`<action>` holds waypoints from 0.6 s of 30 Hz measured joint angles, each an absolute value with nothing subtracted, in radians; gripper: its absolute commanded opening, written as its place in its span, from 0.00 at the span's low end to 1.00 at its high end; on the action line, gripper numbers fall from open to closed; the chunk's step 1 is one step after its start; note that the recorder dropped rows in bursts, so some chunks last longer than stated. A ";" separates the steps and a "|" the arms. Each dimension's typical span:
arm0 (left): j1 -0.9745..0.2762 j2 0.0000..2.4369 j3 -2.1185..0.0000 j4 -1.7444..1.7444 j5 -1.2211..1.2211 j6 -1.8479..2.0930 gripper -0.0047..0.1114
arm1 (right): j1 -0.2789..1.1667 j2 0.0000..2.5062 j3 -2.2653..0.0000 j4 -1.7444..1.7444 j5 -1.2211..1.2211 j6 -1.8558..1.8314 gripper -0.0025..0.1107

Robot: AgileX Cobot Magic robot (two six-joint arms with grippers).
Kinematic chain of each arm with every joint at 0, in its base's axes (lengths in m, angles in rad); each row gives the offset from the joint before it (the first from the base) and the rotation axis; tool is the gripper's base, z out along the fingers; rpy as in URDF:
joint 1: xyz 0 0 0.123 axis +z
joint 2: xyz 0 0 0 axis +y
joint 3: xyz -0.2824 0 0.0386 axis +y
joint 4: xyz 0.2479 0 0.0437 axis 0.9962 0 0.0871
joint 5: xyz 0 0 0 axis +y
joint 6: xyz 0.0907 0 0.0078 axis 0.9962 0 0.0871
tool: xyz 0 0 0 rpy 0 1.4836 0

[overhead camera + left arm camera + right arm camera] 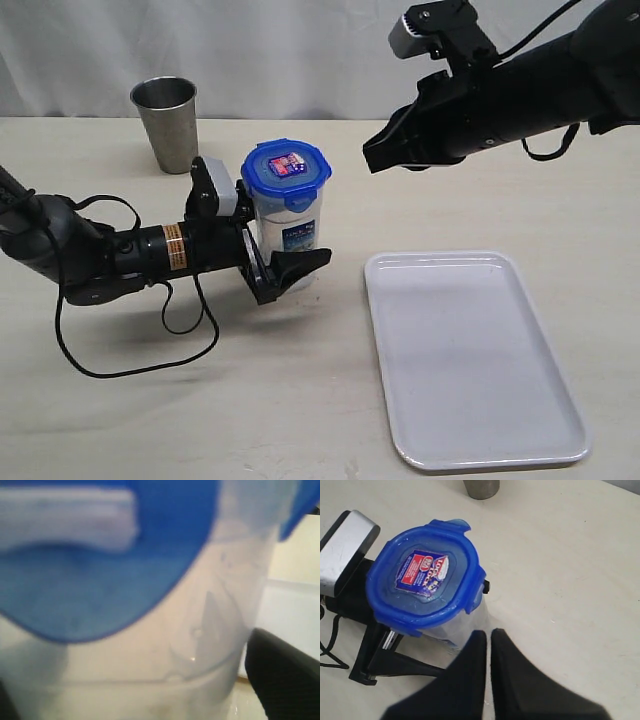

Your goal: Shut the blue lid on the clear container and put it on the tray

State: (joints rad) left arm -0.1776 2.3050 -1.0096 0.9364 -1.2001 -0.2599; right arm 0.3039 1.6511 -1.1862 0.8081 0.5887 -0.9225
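The blue lid point(287, 166) should stay on the clear container's opening when I carry and tilt the container, because the lid's near flap point(299, 203) is folded down against the container's side.
The clear container point(290, 232) stands upright on the table, left of the tray point(470, 360). The blue lid point(287, 170) sits on its mouth, sticker up. In the right wrist view the blue lid point(425, 580) shows one flap sticking up on the side toward the cup. My left gripper point(295, 258) lies low along the table, its jaws set wide against the lower body of the container point(150, 670), with one finger point(282, 680) beside the wall. My right gripper point(375, 158) hangs shut and empty above the table, right of the lid, and its fingertips point(487, 635) are apart from the lid.
A steel cup point(166, 122) stands at the back left, behind the left arm. Black cables point(120, 350) loop on the table under the left arm. The white tray lies flat at the front right with nothing on it.
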 measured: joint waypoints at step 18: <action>-0.178 2.305 -1.010 0.934 -1.205 -0.188 0.41 | 0.466 1.839 -1.623 0.285 0.809 -0.860 0.39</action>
